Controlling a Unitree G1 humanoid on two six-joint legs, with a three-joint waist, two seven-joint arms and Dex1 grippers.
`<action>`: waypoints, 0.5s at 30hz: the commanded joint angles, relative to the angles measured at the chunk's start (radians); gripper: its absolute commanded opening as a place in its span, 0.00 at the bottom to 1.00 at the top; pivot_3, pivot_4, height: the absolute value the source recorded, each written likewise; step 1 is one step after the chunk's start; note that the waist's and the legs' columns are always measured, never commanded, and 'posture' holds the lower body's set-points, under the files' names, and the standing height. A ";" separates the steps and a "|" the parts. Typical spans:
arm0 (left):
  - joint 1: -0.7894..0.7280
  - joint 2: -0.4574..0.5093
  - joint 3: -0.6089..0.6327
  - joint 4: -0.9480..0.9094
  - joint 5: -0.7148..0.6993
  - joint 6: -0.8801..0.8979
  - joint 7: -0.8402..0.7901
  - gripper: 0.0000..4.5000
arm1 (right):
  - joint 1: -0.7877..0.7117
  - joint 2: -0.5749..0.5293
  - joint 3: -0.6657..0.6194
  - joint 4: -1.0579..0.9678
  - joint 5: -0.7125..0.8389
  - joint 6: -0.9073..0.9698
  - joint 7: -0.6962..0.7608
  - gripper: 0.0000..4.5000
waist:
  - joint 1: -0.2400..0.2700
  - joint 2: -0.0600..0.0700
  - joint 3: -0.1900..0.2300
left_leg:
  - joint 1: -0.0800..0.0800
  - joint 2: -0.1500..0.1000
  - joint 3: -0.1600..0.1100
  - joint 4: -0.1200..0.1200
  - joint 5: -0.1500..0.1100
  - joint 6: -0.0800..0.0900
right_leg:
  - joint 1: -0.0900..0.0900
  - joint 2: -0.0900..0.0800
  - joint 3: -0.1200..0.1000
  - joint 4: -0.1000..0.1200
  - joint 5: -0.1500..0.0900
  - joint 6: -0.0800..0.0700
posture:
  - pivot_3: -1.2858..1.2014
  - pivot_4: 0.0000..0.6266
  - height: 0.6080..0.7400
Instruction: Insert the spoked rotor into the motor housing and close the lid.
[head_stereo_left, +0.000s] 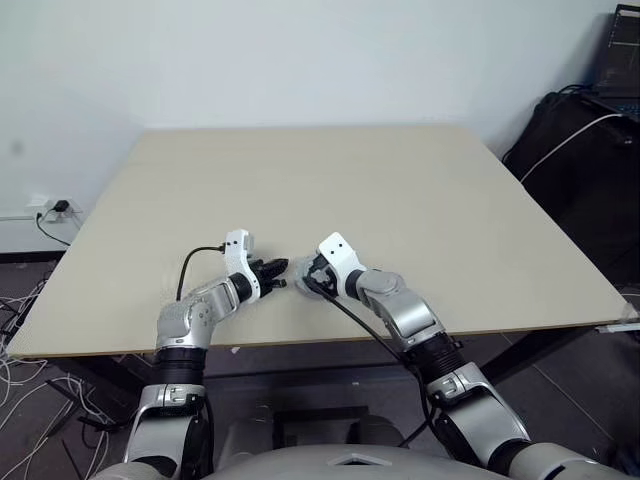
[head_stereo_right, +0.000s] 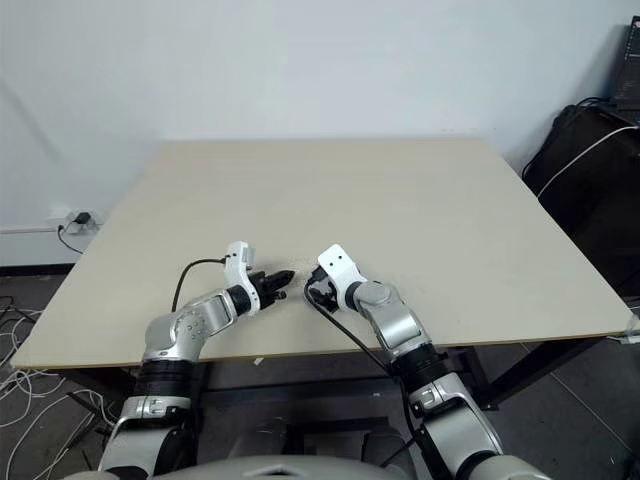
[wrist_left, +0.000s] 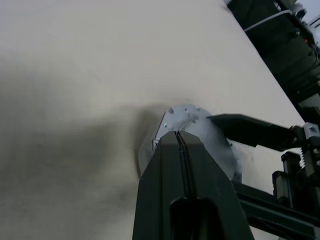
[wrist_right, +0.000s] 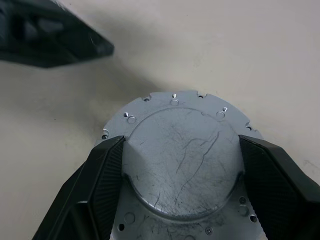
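Observation:
My right gripper should open, because it spans the lid's raised centre (wrist_right: 182, 157), and then pinch the lid and motor housing together at the lid's rim (wrist_right: 245, 212) while my left gripper keeps them steady.
The lid (wrist_right: 182, 155) is a round silver disc with a scratched, smooth raised centre and small holes around its flange. It lies on top of the motor housing, near the front edge of the table. My right gripper (wrist_right: 182, 145) is shut on it, one finger pressed against each side of the raised centre. My left gripper (wrist_left: 177, 134) is shut with nothing in it, and its tip is at the lid's (wrist_left: 192, 120) rim, opposite the right gripper (head_stereo_left: 303, 272). The left gripper's tip (wrist_right: 107, 49) also shows just beyond the lid. The spoked rotor is hidden, and the motor housing's grey side shows under the lid.
The beige table (head_stereo_left: 350, 180) stretches far ahead and to both sides of the grippers. Its front edge runs just below my wrists. Dark bags and cables (head_stereo_left: 590, 150) stand off the table's right side, and a wall socket (head_stereo_left: 55, 208) is low on the left.

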 joint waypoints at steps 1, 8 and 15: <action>-0.049 0.001 -0.028 0.031 0.009 0.008 -0.012 0.00 | 0.009 -0.022 -0.018 -0.001 -0.017 0.029 -0.017 0.71 | 0.000 -0.001 0.001 | 0.000 0.000 0.000 0.000 0.000 0.000 | 0.000 0.000 0.000 0.000 0.000 0.000 | 0.52 0.00 1.00; -0.103 -0.017 -0.052 0.126 0.026 0.014 -0.009 0.00 | 0.014 -0.019 -0.015 -0.009 -0.016 0.034 -0.019 0.71 | 0.000 -0.002 0.001 | 0.000 0.000 0.000 0.000 0.000 0.000 | -0.001 0.000 0.000 0.000 0.000 0.000 | 0.52 0.00 1.00; -0.164 -0.033 -0.066 0.238 0.076 0.014 0.047 0.00 | 0.017 -0.018 -0.016 -0.020 -0.014 0.037 -0.023 0.71 | 0.002 -0.002 0.001 | -0.001 0.000 0.000 -0.001 0.000 0.000 | -0.001 -0.001 0.000 -0.001 0.000 0.000 | 0.52 0.00 1.00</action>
